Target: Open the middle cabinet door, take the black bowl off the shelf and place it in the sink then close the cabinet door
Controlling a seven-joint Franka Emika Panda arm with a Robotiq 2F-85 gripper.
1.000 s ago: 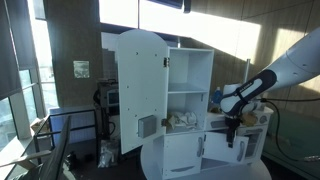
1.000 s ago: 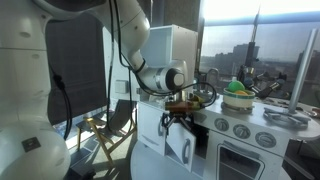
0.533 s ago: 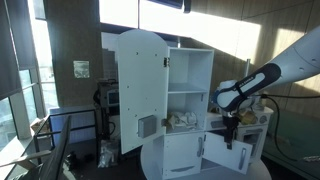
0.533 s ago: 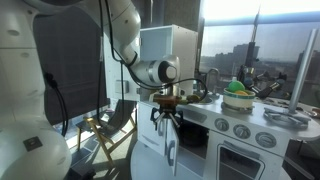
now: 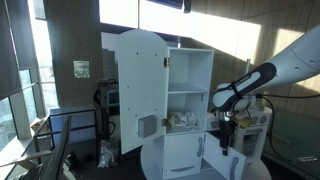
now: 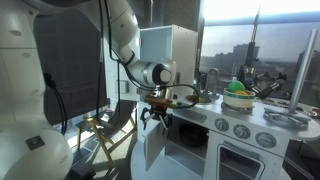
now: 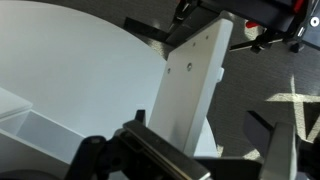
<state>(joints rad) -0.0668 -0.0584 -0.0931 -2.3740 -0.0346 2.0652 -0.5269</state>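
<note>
The middle cabinet door is open only partway with its edge [image 7: 211, 85] between the gripper's fingers, so the gripper should back away until it is clear and push the door wider from the inside [image 6: 155, 147].
The middle cabinet door [image 6: 152, 152], a small plain white panel on the white toy kitchen's lower front, stands swung open. It also shows in the wrist view [image 7: 190, 85], where its free edge lies between my fingers. My gripper [image 6: 155, 118] hangs over the door's top edge, also seen in an exterior view [image 5: 224, 138] and in the wrist view [image 7: 215, 150]. It is open: one finger is at the door's face and the other stands well clear. The black bowl can be seen inside the cabinet behind the open door. The sink area [image 6: 203, 98] is on the counter by the faucet.
The tall arched door [image 5: 138, 90] stands wide open, showing shelves with pale items [image 5: 183, 120]. A pale bowl [image 6: 238, 90] and stove knobs [image 6: 232, 127] sit further along the counter. A chair [image 6: 115, 125] stands beside the kitchen.
My gripper has moved outward from the kitchen front, and the small door has swung wider open with it.
</note>
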